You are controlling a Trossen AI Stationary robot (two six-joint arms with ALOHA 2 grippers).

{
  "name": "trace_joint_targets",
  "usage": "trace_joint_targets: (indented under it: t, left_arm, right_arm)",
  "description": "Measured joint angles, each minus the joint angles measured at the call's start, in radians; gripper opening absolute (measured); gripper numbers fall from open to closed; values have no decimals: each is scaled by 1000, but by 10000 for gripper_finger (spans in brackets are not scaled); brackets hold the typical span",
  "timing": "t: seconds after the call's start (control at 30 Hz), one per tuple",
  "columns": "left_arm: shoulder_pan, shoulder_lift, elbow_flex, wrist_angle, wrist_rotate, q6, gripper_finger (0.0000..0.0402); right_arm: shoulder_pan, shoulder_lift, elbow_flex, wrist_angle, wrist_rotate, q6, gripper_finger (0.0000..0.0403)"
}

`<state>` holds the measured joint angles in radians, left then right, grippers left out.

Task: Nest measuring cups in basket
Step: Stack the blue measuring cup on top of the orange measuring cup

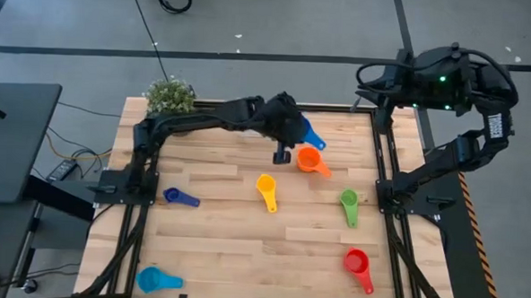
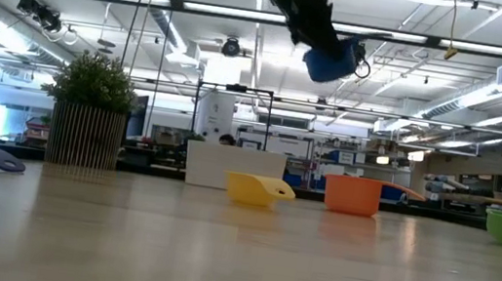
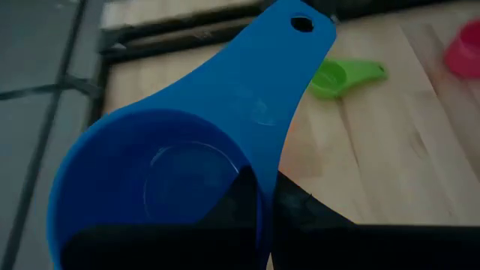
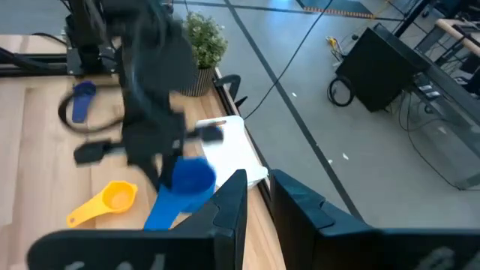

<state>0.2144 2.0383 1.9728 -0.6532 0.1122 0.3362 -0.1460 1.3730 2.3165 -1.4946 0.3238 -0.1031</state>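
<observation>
The blue cup's handle [image 1: 317, 140] points the same way as the orange cup's, so I should go on lowering my left gripper into the orange bowl [image 1: 308, 158] and let go there.
My left gripper [image 3: 259, 201] is shut on a large blue measuring cup [image 3: 172, 150], which it holds high above the table [image 2: 331, 61] near the far edge. The white basket [image 4: 229, 142] sits below and beside it at the far edge [image 2: 228, 165]. On the table lie an orange cup [image 1: 311, 160], a yellow cup [image 1: 266, 191], a green cup [image 1: 349, 207], a red cup [image 1: 358, 264], a small dark blue cup [image 1: 179, 196] and a light blue cup [image 1: 156, 279]. My right gripper [image 4: 259, 206] waits raised off the table's right far corner, open, with nothing between its fingers. My left gripper holds the blue cup by its bowl wall [image 3: 255, 176], close to where the handle joins. One finger is inside the bowl and the other outside. The cup is lifted clear, its handle [image 3: 300, 45] pointing away from the fingers.
A potted green plant [image 1: 171, 95] stands at the far left corner. The orange cup [image 2: 354, 194] and yellow cup [image 2: 257, 189] lie just in front of the basket. Black frame rails [image 1: 386, 172] run along the table's sides.
</observation>
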Motion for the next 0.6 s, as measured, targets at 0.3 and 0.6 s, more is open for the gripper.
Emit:
trace_joint_targets:
  t: [0.3, 0.6]
  left_arm:
    - [-23, 139, 11, 84, 53, 38, 10]
    - [-9, 186, 12, 156, 89, -6, 10]
  right_arm:
    - [-13, 14, 0, 13, 5, 6, 67]
    - [-63, 15, 0, -16, -25, 57, 67]
